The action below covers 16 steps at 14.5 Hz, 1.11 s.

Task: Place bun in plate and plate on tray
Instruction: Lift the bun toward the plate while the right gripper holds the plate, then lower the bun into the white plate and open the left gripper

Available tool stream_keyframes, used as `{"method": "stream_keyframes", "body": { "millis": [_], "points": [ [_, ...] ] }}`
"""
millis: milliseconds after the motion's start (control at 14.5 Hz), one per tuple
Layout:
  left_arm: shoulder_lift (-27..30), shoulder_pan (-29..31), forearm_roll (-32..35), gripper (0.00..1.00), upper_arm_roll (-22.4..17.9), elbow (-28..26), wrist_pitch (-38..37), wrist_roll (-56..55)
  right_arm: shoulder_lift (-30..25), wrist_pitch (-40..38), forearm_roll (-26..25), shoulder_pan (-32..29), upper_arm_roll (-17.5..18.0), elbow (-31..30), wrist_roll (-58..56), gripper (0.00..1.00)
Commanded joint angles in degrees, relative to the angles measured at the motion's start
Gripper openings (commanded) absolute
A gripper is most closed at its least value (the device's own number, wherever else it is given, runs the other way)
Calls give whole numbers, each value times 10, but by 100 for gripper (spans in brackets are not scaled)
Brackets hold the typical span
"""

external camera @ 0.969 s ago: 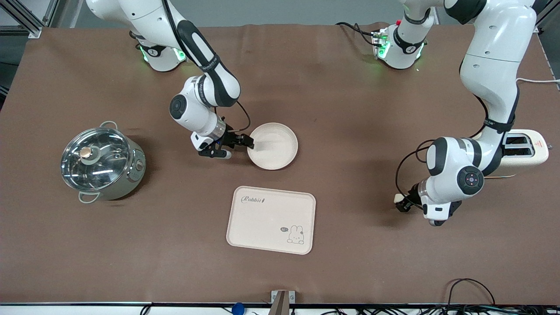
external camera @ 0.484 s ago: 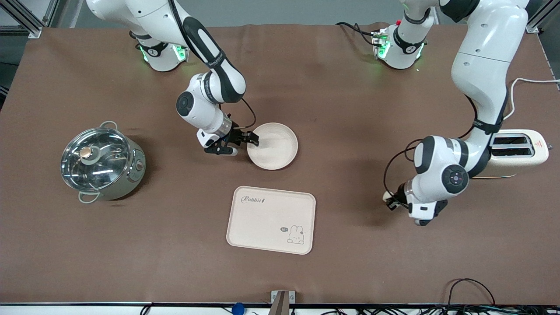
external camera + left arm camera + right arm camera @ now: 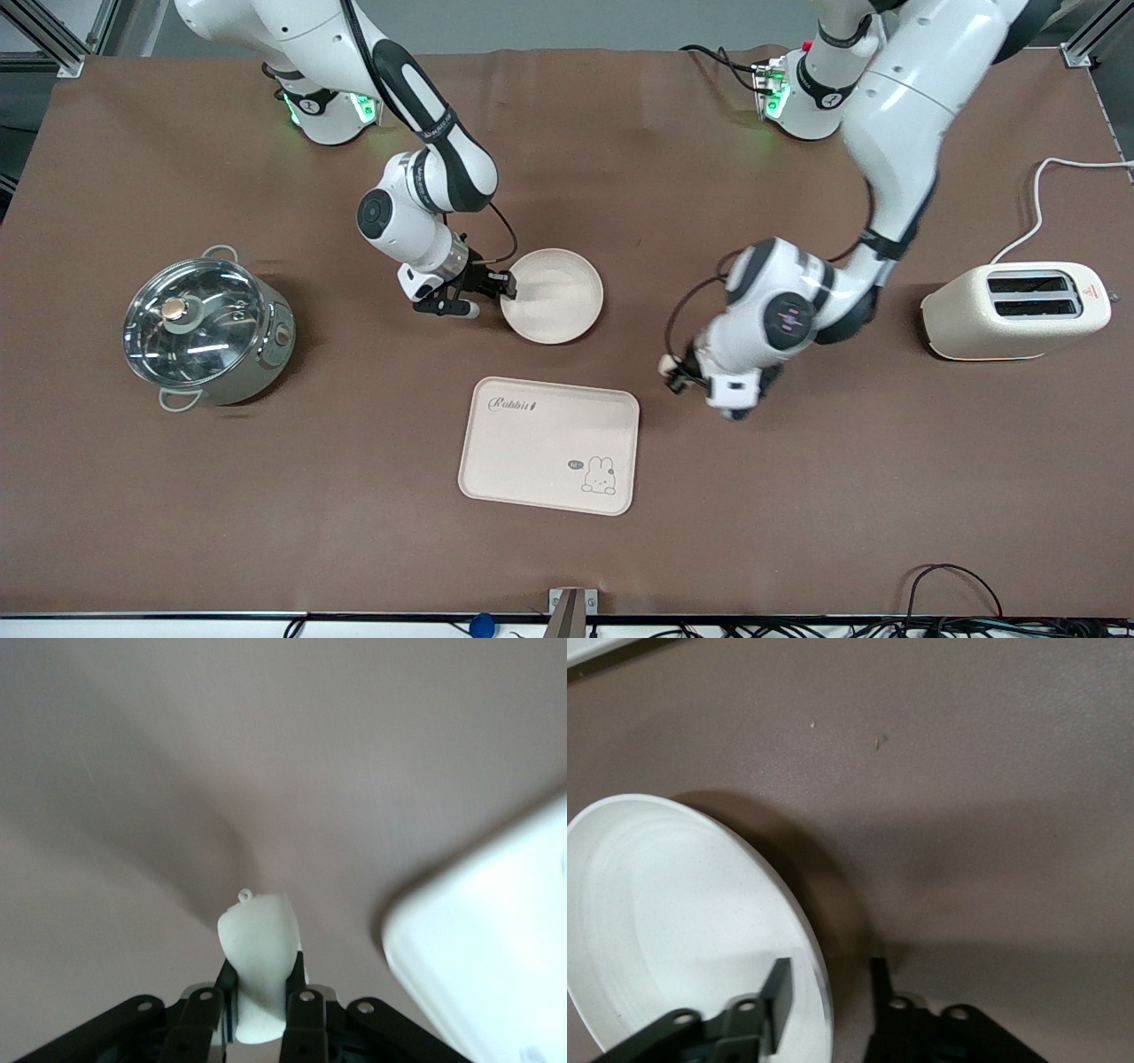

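The rim of an empty plate (image 3: 822, 992) is between my right gripper's fingers, so that gripper should wait while my left gripper puts the bun inside the plate (image 3: 555, 296) before the plate moves.
The round cream plate (image 3: 563, 301) lies on the brown table, farther from the front camera than the rectangular "Rabbit" tray (image 3: 532, 443). My right gripper (image 3: 498, 287) is at the plate's rim on the right arm's side. It is open: one finger (image 3: 778, 992) stands inside the plate (image 3: 673, 921) and the other just outside the rim. My left gripper (image 3: 675, 372) hangs over the table beside the tray's corner, shut on the small cream bun (image 3: 666, 363). The bun (image 3: 259, 957) stands on edge between the left gripper (image 3: 259, 997) jaws, with the tray's corner (image 3: 496, 966) close by.
A steel pot with a glass lid (image 3: 205, 330) stands at the right arm's end of the table. A cream toaster (image 3: 1014, 310) with its white cable stands at the left arm's end. Cables run along the table's front edge.
The left arm has swung from beside the toaster toward the tray, carrying the bun. The right gripper's jaws have narrowed around the plate's rim; the plate has not moved.
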<state>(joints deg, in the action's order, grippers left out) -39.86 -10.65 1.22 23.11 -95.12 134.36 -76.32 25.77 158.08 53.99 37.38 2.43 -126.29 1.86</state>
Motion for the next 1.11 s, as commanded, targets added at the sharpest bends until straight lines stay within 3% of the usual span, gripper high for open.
{"method": "stream_keyframes", "body": {
  "millis": [0,553,692,830,1038],
  "points": [
    [-14,-69,12,23,-6,27,-2,-92,2,5,15,6,-2,4,-2,36],
    [-36,-169,11,23,-7,44,0,-203,4,5,15,6,-2,9,-4,35],
    [-39,-183,12,28,-7,43,12,-215,7,5,15,6,-2,9,-5,33],
    [-46,-184,13,45,-7,43,13,-216,8,5,15,6,-2,9,-5,24],
    [-43,-183,16,100,-7,44,13,-214,8,6,15,7,-2,9,-5,7]
  ]
}}
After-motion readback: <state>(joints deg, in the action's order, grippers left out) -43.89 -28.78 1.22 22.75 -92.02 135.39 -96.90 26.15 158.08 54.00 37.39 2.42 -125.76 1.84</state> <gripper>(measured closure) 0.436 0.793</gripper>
